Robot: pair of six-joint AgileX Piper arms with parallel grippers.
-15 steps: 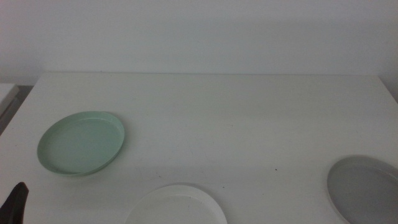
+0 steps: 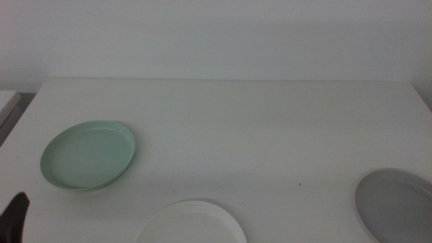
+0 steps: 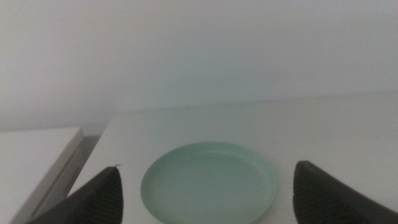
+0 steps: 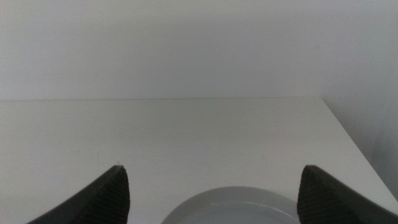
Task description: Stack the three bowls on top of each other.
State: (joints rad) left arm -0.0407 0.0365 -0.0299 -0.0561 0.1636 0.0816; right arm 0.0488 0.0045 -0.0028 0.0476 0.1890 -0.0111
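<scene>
The white bowl [image 2: 192, 226] is near the table's front edge, so the robot's left gripper should grab its rim [image 2: 150, 223] and move the bowl farther back before stacking the bowls.
The mint green bowl [image 2: 88, 154] lies on the left of the white table, the white bowl [image 2: 192, 223] at the front edge in the middle, and the grey bowl [image 2: 397, 204] at the front right. None touches another. My left gripper [image 2: 15, 214] shows only as a dark tip at the bottom left corner, nearer to me than the green bowl. In the left wrist view its jaws stand wide open [image 3: 208, 186] with the green bowl [image 3: 209, 182] lying between and beyond them. My right gripper [image 4: 211, 190] is open above the grey bowl [image 4: 233, 208]; it is out of the middle view.
The white table [image 2: 256, 128] runs back to a plain white wall. A lower white surface [image 3: 31, 155] stands beside the table's left edge.
The left gripper's tip has drawn slightly higher and leftward in the middle view. The bowls have not moved.
</scene>
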